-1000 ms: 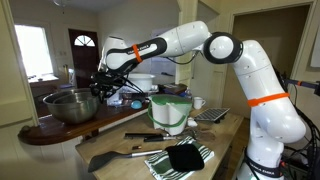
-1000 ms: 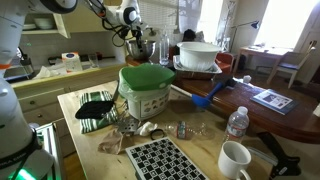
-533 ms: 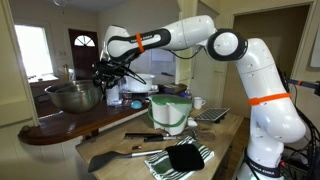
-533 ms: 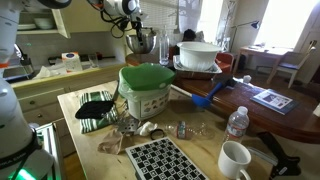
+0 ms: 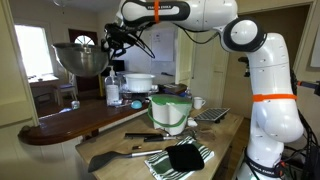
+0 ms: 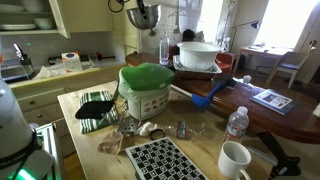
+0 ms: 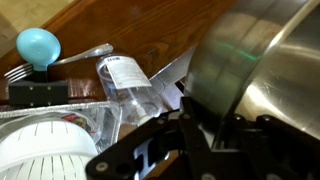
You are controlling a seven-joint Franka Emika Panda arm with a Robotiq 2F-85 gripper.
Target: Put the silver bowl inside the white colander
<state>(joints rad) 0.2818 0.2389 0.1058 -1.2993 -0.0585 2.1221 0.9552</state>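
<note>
The silver bowl [image 5: 82, 60] hangs beyond the clear bottle and wide of the white colander, so next my gripper brings the bowl back above the colander [image 6: 197, 54] before it lowers the bowl.
My gripper [image 5: 108, 44] is shut on the rim of the silver bowl [image 5: 80, 58] and holds it high above the wooden counter, tilted. The bowl also shows near the top in an exterior view [image 6: 143, 15] and fills the right of the wrist view [image 7: 260, 70], where my jaws [image 7: 200, 125] pinch its rim. The white colander [image 5: 139, 82] sits on the counter behind a clear bottle; it also shows in an exterior view [image 6: 198, 54] and at the lower left of the wrist view [image 7: 45, 150].
A clear plastic bottle [image 5: 113, 88] stands beside the colander. A green-rimmed pale container [image 5: 170, 112] stands on the near table with a spatula [image 5: 112, 155], a dark cloth [image 5: 185, 157], a white mug [image 6: 234, 160] and a water bottle [image 6: 236, 122].
My gripper has lifted the silver bowl off the counter and raised it high, tilting it. The colander and the other things have not moved.
</note>
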